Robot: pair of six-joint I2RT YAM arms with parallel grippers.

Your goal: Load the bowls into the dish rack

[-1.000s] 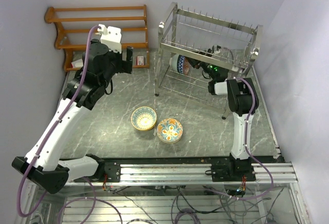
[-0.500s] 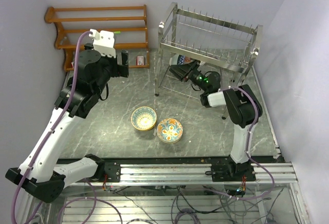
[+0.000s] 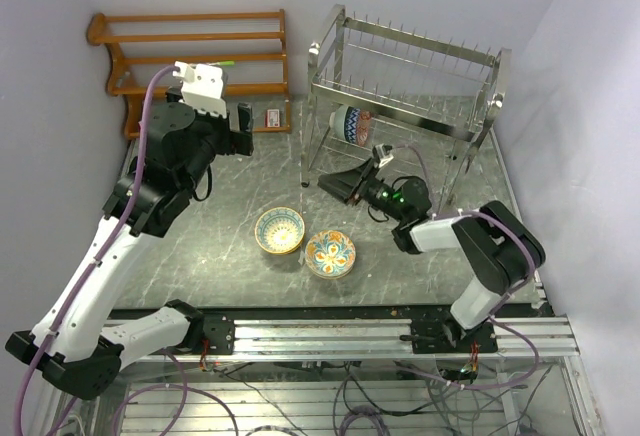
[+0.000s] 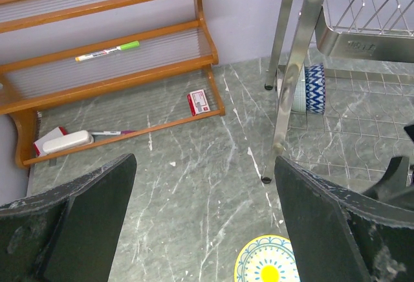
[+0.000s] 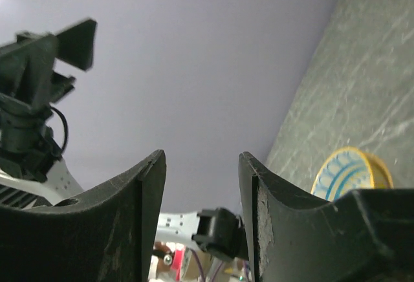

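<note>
My right gripper is reaching with open fingers for the clear rim of the blue-orange floral bowl [image 3: 330, 254], which lies with its opening up. I should keep reaching there until the fingers straddle that rim [image 3: 311, 265].
The silver dish rack [image 3: 410, 86] stands at the back right. A bowl with a blue-and-white outside [image 3: 350, 123] stands on edge in its lower tier, also seen in the left wrist view [image 4: 313, 88] behind a rack leg [image 4: 294, 75]. Two bowls lie on the table: a yellow-teal one [image 3: 279, 230] and a blue-orange floral one [image 3: 330, 253]. My right gripper [image 3: 335, 184] hovers low in front of the rack, open and empty [image 5: 200, 165], with the yellow-teal bowl [image 5: 352, 169] past its fingers. My left gripper [image 3: 243, 121] hangs high, open [image 4: 204, 230], in front of the brown shelf.
A brown wooden slatted shelf [image 3: 190, 56] stands at the back left, holding a marker [image 4: 107, 51], a white block [image 4: 65, 141] and a small red box [image 4: 199, 101]. Walls close in the table at left, back and right.
My right gripper has pulled back out of the rack toward the front left, and the blue-and-white bowl stays in the lower tier. My left arm has shifted slightly left.
</note>
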